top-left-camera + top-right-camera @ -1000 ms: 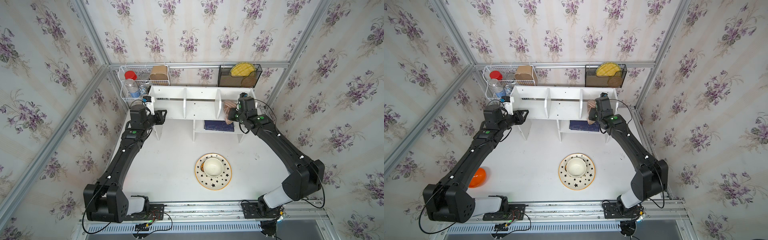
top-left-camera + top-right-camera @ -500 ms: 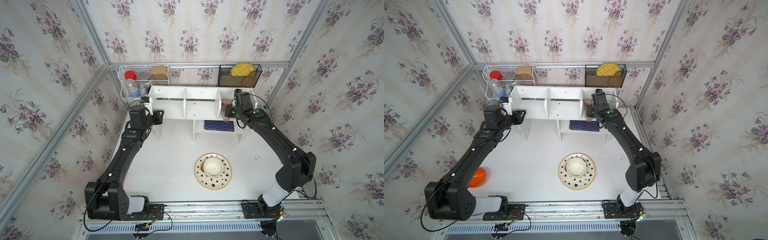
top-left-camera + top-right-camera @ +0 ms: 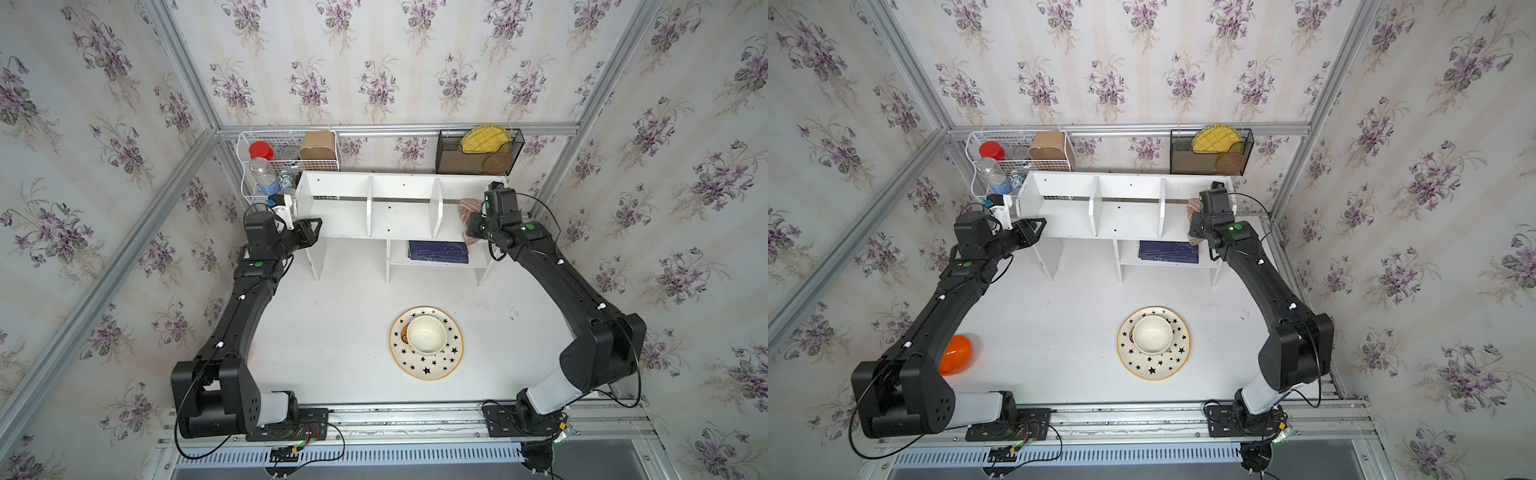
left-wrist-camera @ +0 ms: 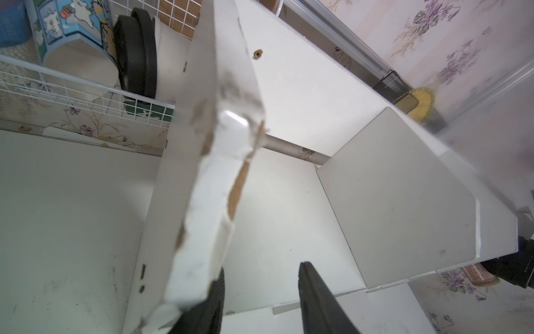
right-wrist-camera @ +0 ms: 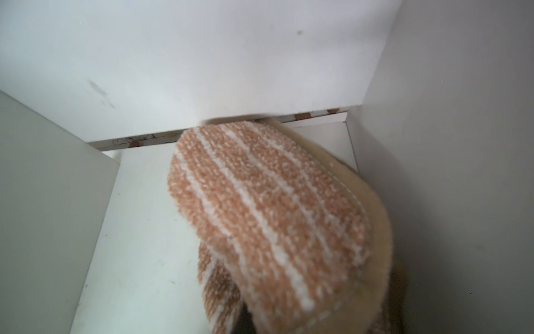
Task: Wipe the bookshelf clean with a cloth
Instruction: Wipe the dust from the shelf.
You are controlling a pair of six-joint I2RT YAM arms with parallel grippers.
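Next, my right gripper pulls the cloth back toward the compartment's front edge (image 3: 448, 240), because the cloth's far end (image 5: 236, 123) is up against the gap under the back panel.
The white bookshelf (image 3: 399, 216) (image 3: 1129, 212) stands at the back of the table in both top views. My right gripper (image 3: 473, 227) (image 3: 1198, 226) reaches into its right-hand upper compartment, shut on the pinkish-tan striped cloth (image 3: 467, 208) (image 3: 1194, 206). In the right wrist view the cloth (image 5: 268, 211) bulges over the compartment floor (image 5: 138, 260) towards the back panel and hides the fingers. My left gripper (image 3: 311, 232) (image 3: 1035, 228) sits at the shelf's left front corner. Its jaws stand open in the left wrist view (image 4: 261, 292), one finger beside the chipped end panel (image 4: 208, 202), nothing between them.
A white wire basket (image 3: 286, 160) with bottles and a black mesh rack (image 3: 478, 151) hang on the back wall behind the shelf. A dark blue folded cloth (image 3: 438, 251) lies on the lower shelf. A star-patterned plate (image 3: 432, 365) with a bowl sits mid-table. An orange object (image 3: 957, 353) lies beside the left arm.
My right gripper carried the cloth slightly left inside the right compartment, then back to the right. The left arm has hardly shifted at the shelf's corner.
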